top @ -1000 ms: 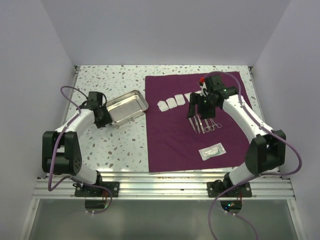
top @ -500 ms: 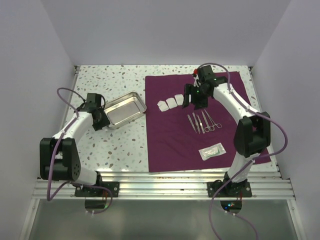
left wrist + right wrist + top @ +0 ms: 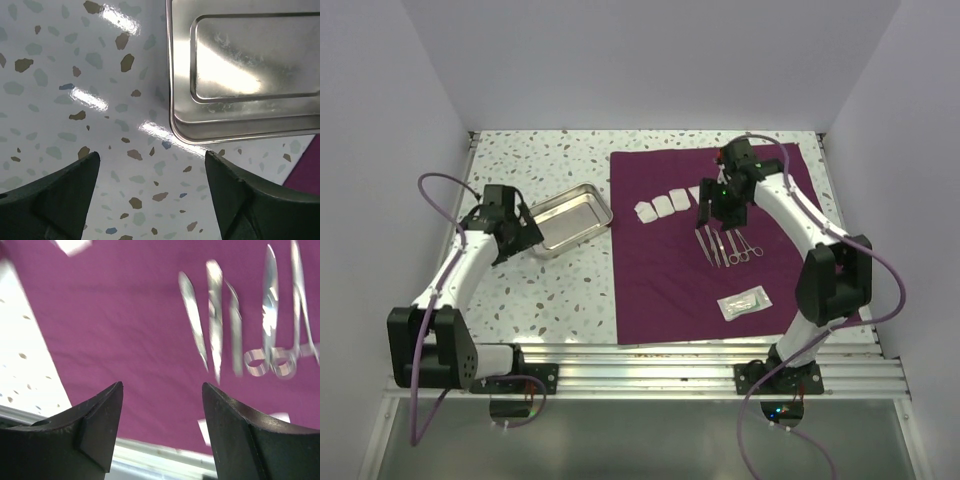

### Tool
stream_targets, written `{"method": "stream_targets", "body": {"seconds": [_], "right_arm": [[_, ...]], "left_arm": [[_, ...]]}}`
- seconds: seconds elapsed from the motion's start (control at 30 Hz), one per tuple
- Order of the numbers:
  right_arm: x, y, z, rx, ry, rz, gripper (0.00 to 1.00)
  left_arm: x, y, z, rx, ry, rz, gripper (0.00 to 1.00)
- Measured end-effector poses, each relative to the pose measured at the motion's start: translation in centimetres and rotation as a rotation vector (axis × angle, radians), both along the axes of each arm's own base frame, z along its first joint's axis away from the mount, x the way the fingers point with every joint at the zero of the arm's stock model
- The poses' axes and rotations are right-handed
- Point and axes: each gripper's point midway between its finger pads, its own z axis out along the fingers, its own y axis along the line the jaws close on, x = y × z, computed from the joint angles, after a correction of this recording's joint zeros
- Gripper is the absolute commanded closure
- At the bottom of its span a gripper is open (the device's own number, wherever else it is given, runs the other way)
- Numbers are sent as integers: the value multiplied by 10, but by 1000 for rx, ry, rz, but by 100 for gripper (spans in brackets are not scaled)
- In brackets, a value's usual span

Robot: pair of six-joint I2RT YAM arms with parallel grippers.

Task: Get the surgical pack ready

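The way over the steel tray [image 3: 572, 219] is clear, so the robot's left gripper should keep going toward the drape [image 3: 645, 245] and close on the steel instrument that the right gripper brings.
The surgical pack's purple drape [image 3: 660, 280] lies flat on the right half of the table. On it rest several steel instruments [image 3: 728, 247], white gauze squares [image 3: 660, 207] and a clear pouch [image 3: 744, 303]. The steel tray [image 3: 572, 218] sits on the speckled table left of the drape. My left gripper [image 3: 520, 232] is open beside the tray's near left corner [image 3: 185, 135], holding nothing. My right gripper [image 3: 716, 210] hovers open above the drape between gauze and instruments [image 3: 220, 325], empty.
White walls close in the table on three sides. An aluminium rail [image 3: 640, 355] runs along the near edge. Bare speckled tabletop [image 3: 550, 290] lies in front of the tray.
My left gripper let go of the tray and opened wide, drawing back to the left. My right gripper moved back over the drape above the instruments.
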Motion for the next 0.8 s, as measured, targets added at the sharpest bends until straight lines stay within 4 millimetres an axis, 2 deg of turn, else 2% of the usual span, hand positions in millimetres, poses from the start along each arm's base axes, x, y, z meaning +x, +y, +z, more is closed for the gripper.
{"method": "stream_targets", "body": {"seconds": [0.13, 0.17, 0.27, 0.37, 0.4, 0.6, 0.67, 0.8], "right_arm": [[-36, -26, 5, -45, 26, -42, 33], [-41, -30, 6, -50, 24, -46, 35], [-48, -35, 5, -56, 33, -36, 45], [-48, -32, -8, -58, 70, -8, 60], [-48, -31, -14, -59, 87, 3, 63], [-57, -34, -55, -93, 195, 40, 64], [-58, -34, -59, -98, 203, 47, 64], [-54, -34, -64, -106, 195, 61, 63]], "left_arm": [[7, -2, 30, -12, -90, -6, 11], [8, -4, 36, -22, -111, -13, 15], [9, -15, 50, -69, -161, -48, 24], [8, -31, 61, -111, -198, -108, 28], [9, -40, 65, -126, -208, -137, 30], [7, -106, 83, -239, -250, -356, 34], [5, -123, 85, -287, -256, -413, 36], [6, -140, 88, -346, -266, -472, 35]]}}
